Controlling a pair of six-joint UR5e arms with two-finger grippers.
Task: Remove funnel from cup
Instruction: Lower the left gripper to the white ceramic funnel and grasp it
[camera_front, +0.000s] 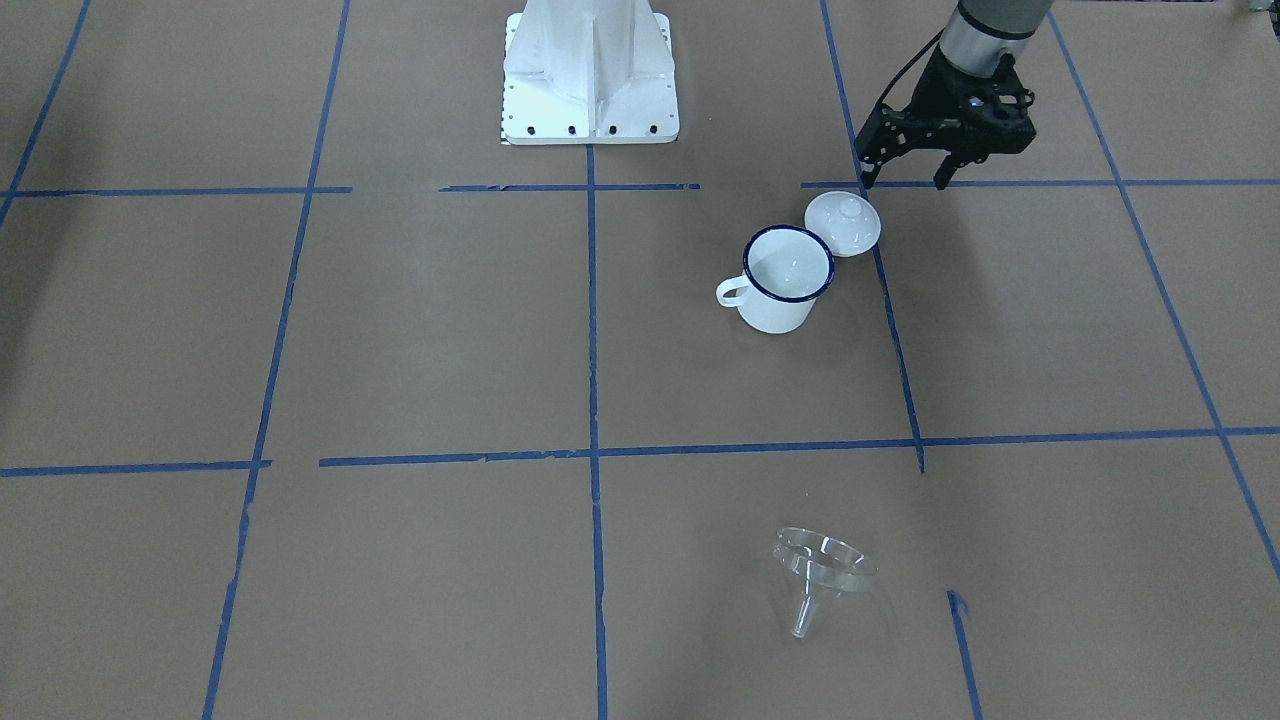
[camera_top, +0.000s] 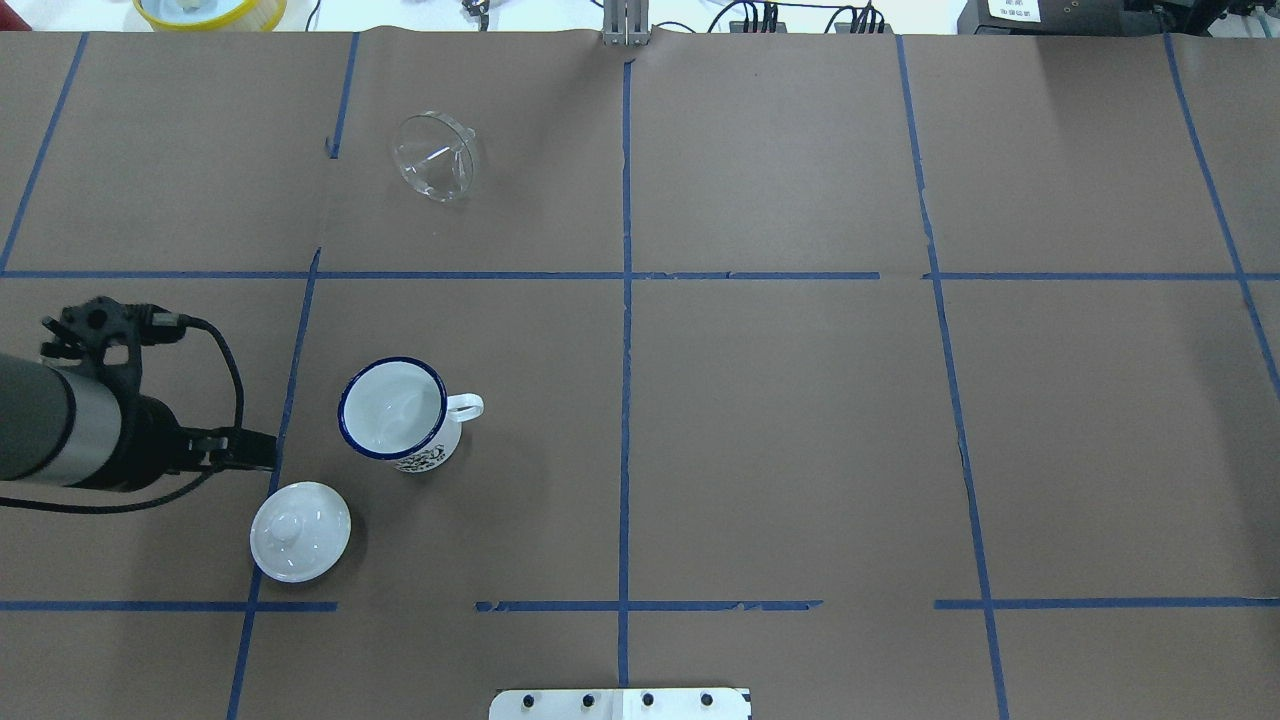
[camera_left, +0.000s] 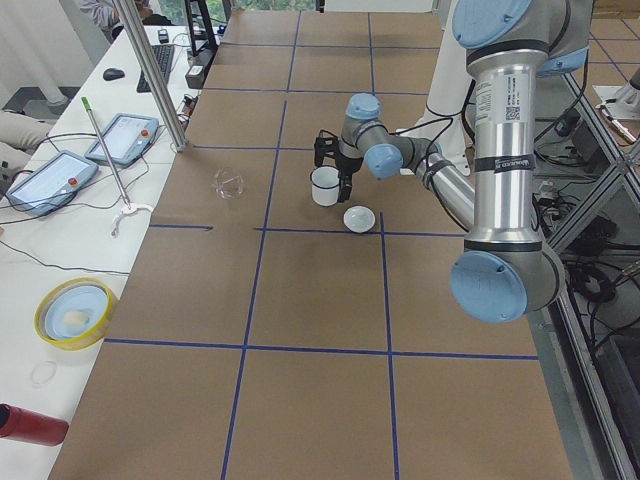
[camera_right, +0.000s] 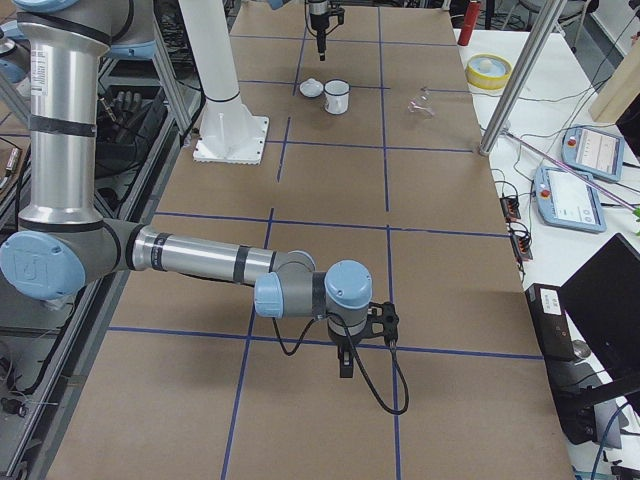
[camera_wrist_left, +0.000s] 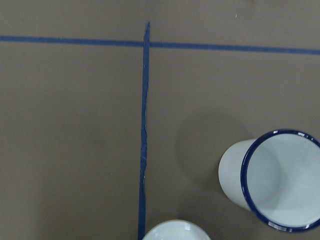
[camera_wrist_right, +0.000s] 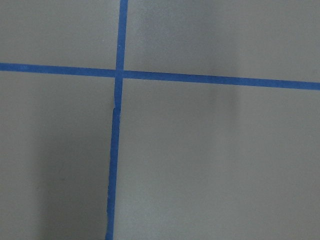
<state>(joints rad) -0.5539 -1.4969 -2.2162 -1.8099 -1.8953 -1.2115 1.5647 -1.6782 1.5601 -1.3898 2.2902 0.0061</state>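
Observation:
My gripper is going to grasp and lift the white lid (camera_front: 842, 224), which looks about as wide as the cup's dark blue rim (camera_front: 789, 300). I expect the lid to then cover the cup's opening once it's set down there.
The clear funnel (camera_front: 820, 575) lies on its side on the brown table, far from the cup; it also shows in the overhead view (camera_top: 437, 157). The white cup (camera_front: 785, 280) with a dark blue rim stands upright with nothing in it, as the overhead view (camera_top: 395, 412) and the left wrist view (camera_wrist_left: 277, 182) also show. My left gripper (camera_front: 905, 180) hovers open and empty beside the cup, over a blue tape line. My right gripper (camera_right: 345, 365) shows only in the exterior right view, far from the cup, and it is open.
A small white domed lid (camera_front: 843, 222) with a knob sits next to the cup, between it and my left gripper; it also shows in the overhead view (camera_top: 300, 531). The robot's white base (camera_front: 590, 75) stands at the table's edge. Blue tape lines grid the table.

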